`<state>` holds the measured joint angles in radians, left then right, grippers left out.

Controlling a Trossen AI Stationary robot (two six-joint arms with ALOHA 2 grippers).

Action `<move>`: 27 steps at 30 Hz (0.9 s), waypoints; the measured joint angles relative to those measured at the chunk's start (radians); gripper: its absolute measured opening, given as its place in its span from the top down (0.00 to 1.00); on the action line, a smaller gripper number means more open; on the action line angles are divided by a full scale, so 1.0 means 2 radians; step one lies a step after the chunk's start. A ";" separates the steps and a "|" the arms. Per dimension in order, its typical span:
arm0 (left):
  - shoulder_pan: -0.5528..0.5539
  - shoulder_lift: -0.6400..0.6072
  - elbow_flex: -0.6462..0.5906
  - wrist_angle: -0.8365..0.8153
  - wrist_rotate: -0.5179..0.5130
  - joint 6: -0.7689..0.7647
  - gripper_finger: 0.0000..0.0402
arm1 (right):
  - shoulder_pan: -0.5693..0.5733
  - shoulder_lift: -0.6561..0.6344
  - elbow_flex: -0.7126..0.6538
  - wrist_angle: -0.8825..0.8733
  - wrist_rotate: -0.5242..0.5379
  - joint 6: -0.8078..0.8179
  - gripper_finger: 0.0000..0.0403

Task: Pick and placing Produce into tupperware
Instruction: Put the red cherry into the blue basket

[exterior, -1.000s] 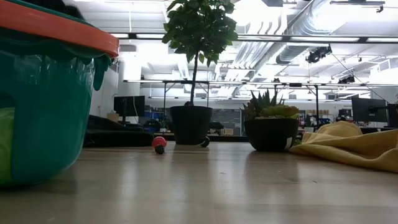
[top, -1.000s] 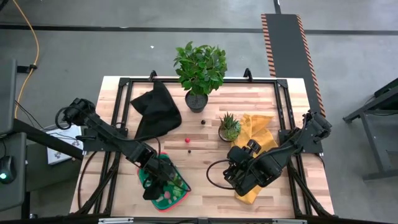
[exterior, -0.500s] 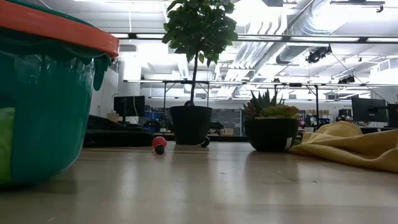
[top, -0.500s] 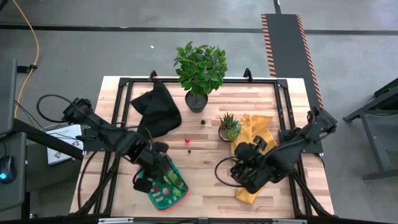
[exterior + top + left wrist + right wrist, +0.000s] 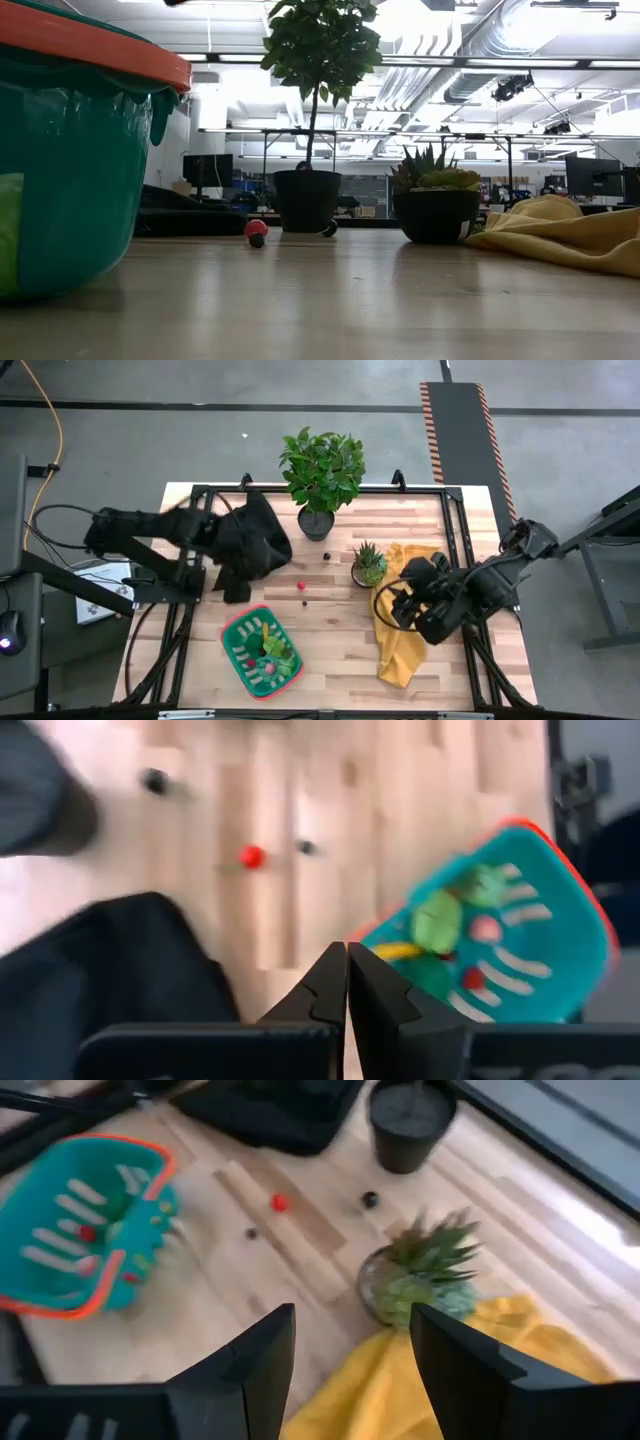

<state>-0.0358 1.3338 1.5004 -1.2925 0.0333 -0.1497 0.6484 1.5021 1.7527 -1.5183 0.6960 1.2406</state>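
Note:
The small red piece [image 5: 301, 585] lies clear of both dark pieces, so the robot's left gripper should keep heading toward the red piece until its fingers open above it.
The green tupperware with a red rim [image 5: 262, 650] sits near the table's front left and holds green, red, pink and yellow produce [image 5: 440, 925]. It also shows in the right wrist view [image 5: 85, 1220] and the low view [image 5: 70, 150]. A small red piece of produce [image 5: 301, 586] lies on the bare wood beyond it, with two small dark pieces [image 5: 303, 601] [image 5: 326, 556] nearby. My left gripper [image 5: 236, 588] hangs shut and empty [image 5: 347, 985] above the near edge of the black cloth. My right gripper [image 5: 350, 1370] stands open and empty above the yellow cloth [image 5: 398, 592].
A large leafy potted plant [image 5: 322, 475] stands at the far middle, with a small spiky potted plant [image 5: 368, 563] in front of it to the right. A black cloth [image 5: 255, 535] lies far left and a yellow cloth [image 5: 405, 635] near right. Bare wood lies between the tupperware and the yellow cloth.
My left gripper has risen from over the tupperware and swung toward the far left, ending over the black cloth; the tupperware now shows uncovered and has stayed in place. My right gripper has lifted and drawn back toward the table's right and far side.

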 joint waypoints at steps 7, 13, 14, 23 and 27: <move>0.096 -0.095 -0.130 0.105 0.080 0.025 1.00 | -0.031 -0.038 -0.111 0.073 -0.002 0.009 0.53; 0.125 -0.131 -0.232 0.209 0.114 0.039 1.00 | -0.065 -0.125 -0.311 0.326 -0.056 0.032 0.53; 0.127 -0.132 -0.245 0.231 0.124 0.046 1.00 | -0.072 -0.137 -0.341 0.375 -0.061 0.037 0.53; 0.191 -0.104 -0.374 0.411 0.247 0.062 1.00 | -0.154 -0.208 -0.487 0.617 -0.066 0.049 0.53; 0.235 -0.087 -0.409 0.476 0.297 0.057 1.00 | -0.176 -0.217 -0.490 0.635 -0.065 0.031 0.53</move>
<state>0.4346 1.1597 0.6823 -0.3413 0.6267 -0.0362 0.2965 1.0678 0.7720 -0.2484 0.5651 1.3028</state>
